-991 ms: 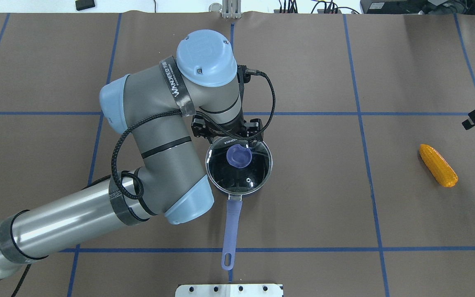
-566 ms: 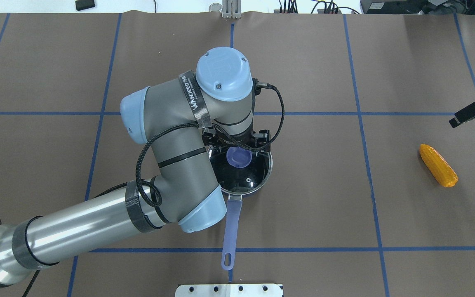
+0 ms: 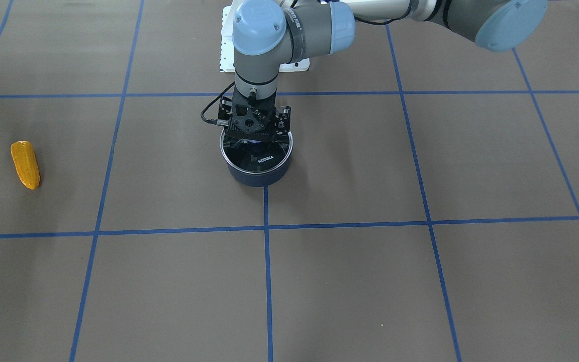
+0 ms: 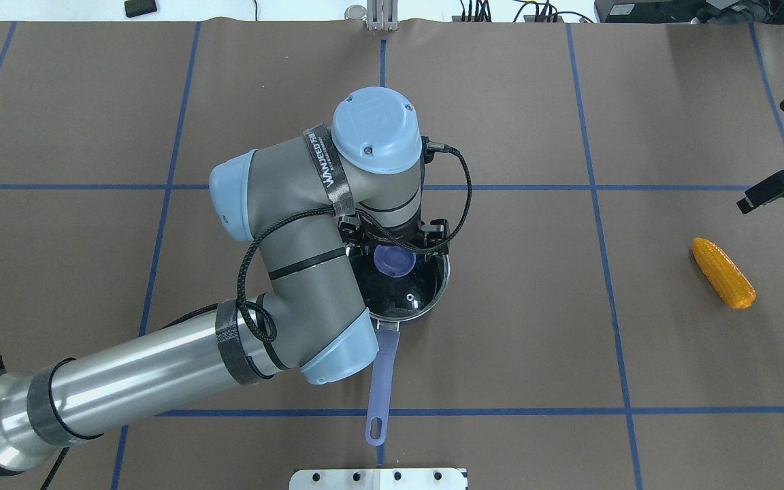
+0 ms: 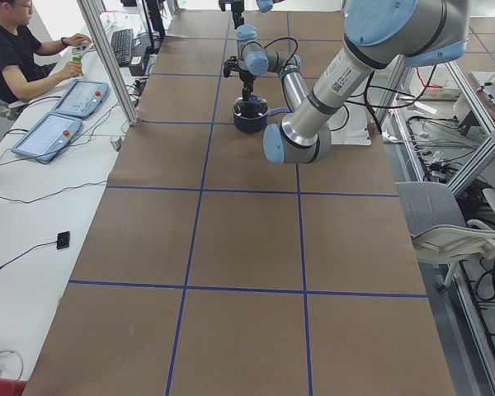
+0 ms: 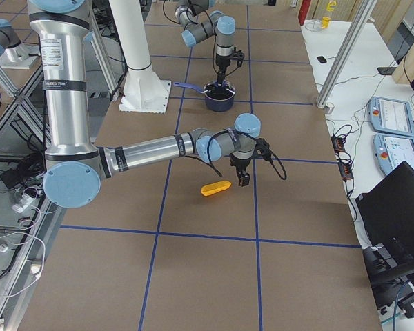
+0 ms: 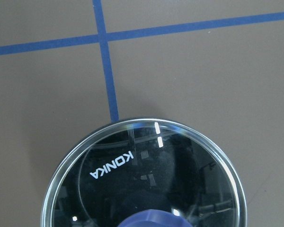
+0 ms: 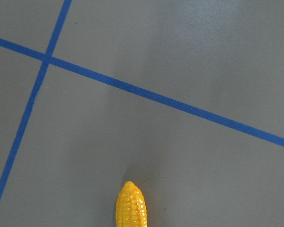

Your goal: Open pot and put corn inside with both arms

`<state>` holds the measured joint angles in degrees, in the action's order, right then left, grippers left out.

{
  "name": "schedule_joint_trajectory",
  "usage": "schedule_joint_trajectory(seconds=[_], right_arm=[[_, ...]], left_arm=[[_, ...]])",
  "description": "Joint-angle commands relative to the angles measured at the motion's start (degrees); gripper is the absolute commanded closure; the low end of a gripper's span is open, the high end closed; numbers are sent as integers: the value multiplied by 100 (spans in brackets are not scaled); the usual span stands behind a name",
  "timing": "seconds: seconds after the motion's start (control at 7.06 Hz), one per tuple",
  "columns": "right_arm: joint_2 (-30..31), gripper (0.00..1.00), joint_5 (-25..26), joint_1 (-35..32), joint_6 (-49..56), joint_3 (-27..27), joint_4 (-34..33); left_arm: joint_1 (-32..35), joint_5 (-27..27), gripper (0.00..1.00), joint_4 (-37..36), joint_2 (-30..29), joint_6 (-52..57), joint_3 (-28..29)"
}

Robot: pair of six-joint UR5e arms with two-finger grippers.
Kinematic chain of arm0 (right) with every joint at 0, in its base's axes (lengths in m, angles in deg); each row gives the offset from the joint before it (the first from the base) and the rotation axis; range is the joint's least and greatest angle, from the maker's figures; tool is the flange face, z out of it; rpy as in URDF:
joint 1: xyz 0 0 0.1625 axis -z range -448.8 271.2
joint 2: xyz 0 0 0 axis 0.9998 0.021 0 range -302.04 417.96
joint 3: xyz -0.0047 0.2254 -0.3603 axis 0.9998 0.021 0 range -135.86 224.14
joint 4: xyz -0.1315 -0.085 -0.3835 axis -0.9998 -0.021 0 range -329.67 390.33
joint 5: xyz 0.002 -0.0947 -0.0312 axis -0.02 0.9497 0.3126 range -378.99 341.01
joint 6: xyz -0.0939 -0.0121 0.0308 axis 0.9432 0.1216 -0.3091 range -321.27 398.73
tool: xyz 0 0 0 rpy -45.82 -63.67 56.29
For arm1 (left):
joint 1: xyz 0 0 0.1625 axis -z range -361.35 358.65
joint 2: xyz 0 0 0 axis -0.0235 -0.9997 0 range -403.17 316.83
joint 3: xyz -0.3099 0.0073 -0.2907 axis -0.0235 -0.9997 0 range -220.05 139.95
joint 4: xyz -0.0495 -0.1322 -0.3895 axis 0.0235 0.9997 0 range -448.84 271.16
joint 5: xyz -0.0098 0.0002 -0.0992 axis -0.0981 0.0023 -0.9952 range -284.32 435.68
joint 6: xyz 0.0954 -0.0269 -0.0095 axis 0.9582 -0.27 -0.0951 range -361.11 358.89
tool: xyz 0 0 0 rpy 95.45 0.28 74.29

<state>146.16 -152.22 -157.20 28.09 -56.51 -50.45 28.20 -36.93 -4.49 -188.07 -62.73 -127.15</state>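
My gripper will uncover an empty dark blue pot (image 3: pixel 258 177) when I lift the lid, because only a plain dark inside can be seen through the clear glass lid (image 3: pixel 250 158).
The dark blue pot (image 4: pixel 435 294) stands mid-table, its long purple-blue handle (image 4: pixel 383 371) pointing toward the robot. A clear glass lid (image 7: pixel 146 175) with a purple knob (image 4: pixel 394 260) sits on it. My left gripper (image 3: pixel 255 137) hangs open just above the knob and holds nothing. The orange-yellow corn (image 4: pixel 723 272) lies on the mat far to the right and also shows in the right wrist view (image 8: pixel 130 205). My right gripper (image 6: pixel 242 181) hovers open and empty beside the corn, a little beyond it. One of its fingers (image 4: pixel 770 189) shows at the overhead view's edge.
The brown mat carries a blue tape grid (image 4: pixel 596 187). A white mounting plate (image 4: pixel 378 478) sits at the near edge behind the pot handle. An operator (image 5: pixel 16 49) sits at a side desk with tablets.
My left arm has swung right and lowered, so its gripper now sits over the lid's knob and hides more of the lid. My right gripper has come in from the edge toward the corn.
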Motion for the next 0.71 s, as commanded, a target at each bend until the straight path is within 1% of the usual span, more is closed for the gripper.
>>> schedule_joint_trajectory(seconds=[0.0,0.14,0.42,0.57], right_arm=[[14,0,-1,28,28,2,1],[31,0,-1,46,45,2,1],[23,0,-1,55,71,2,1],[23,0,-1,55,80,2,1]], left_arm=[[-2,-7,6,2,6,-17,9],[-2,-7,18,2,6,-17,9],[-19,-7,21,2,14,-17,53],[-11,-16,25,-7,14,-17,44]])
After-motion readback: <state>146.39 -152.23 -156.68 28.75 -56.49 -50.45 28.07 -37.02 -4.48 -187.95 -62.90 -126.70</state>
